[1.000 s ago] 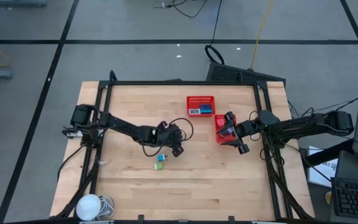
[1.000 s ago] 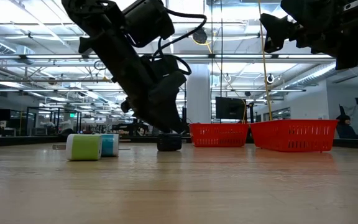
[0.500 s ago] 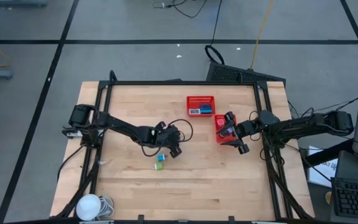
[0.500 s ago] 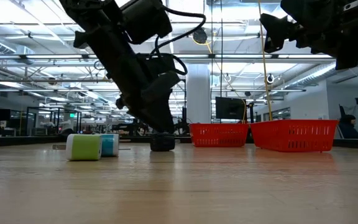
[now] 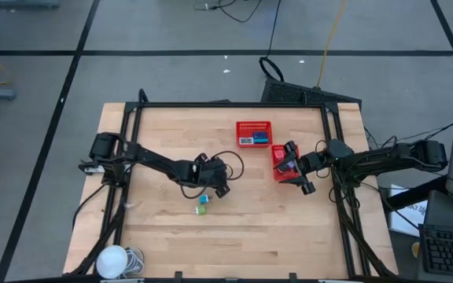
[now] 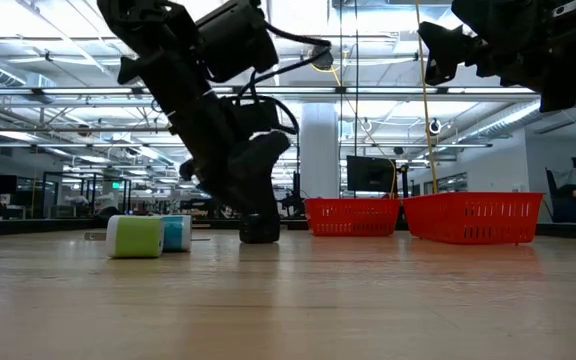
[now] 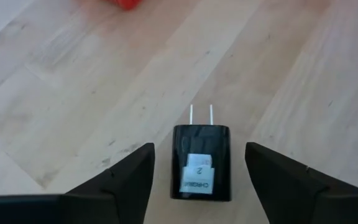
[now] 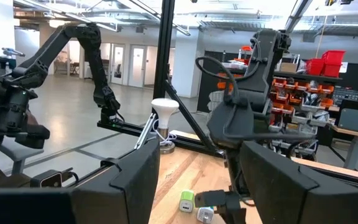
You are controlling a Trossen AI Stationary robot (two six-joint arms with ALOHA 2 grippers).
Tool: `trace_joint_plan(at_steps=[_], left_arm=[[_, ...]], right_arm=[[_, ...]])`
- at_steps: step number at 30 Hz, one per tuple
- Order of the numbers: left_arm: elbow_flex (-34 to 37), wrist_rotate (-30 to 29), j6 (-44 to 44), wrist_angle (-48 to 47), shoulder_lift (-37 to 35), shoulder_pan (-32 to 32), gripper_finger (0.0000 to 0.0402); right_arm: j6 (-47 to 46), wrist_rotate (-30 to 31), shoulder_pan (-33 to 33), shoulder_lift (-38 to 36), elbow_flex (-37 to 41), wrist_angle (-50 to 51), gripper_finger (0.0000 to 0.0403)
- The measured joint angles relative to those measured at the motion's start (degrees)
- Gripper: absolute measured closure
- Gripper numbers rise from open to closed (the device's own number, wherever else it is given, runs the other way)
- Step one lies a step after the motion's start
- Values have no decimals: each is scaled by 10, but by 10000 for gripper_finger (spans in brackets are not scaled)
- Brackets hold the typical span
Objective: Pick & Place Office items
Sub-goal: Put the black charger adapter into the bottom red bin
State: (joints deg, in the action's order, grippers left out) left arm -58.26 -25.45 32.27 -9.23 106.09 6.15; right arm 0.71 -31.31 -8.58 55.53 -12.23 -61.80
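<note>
The black charger plug is far away from the red basket [image 6: 473, 217] under my right gripper, so my left gripper should pick up the plug [image 7: 201, 163] and pass it over.
A black charger plug [image 7: 201, 163] with a white label lies flat on the wooden table, its two prongs pointing away from my left gripper. My left gripper [image 7: 199, 148] slants down over it at mid-table [image 5: 223, 189], open, with one finger on either side of the plug and a gap to each. A green piece [image 6: 134, 237] and a blue piece [image 6: 176, 233] rest side by side on the table just nearer [image 5: 202, 205]. My right gripper [image 5: 288, 167] hovers open above a red basket [image 5: 280, 167], with nothing between its fingers [image 8: 197, 155].
A second red basket [image 5: 254, 133] holding several small items stands at the far middle. A white bulb [image 5: 112, 259] with a coiled cord sits at the near left corner. A black frame [image 5: 226, 104] borders the table. Bare wood lies in the near right part.
My left gripper's tip has swung a little toward the table's left, staying low over the table. The black plug at its tip has slid the same way with it. The green and blue pieces have not moved.
</note>
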Motion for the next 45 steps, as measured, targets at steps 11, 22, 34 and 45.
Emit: trace_joint_plan(at_steps=[11, 22, 34, 45], left_arm=[[-1, 14, -4, 7, 33, 0, 155], [-1, -7, -38, 34, 35, -1, 240], [-1, -28, -167, 172, 3, 12, 256], [-1, 75, -349, 449, -25, 26, 256]], right_arm=[[0, 0, 0, 0, 0, 0, 190], [3, 0, 0, 0, 0, -1, 190], [18, 192, 0, 0, 0, 13, 190], [51, 163, 28, 83, -48, 80, 190]])
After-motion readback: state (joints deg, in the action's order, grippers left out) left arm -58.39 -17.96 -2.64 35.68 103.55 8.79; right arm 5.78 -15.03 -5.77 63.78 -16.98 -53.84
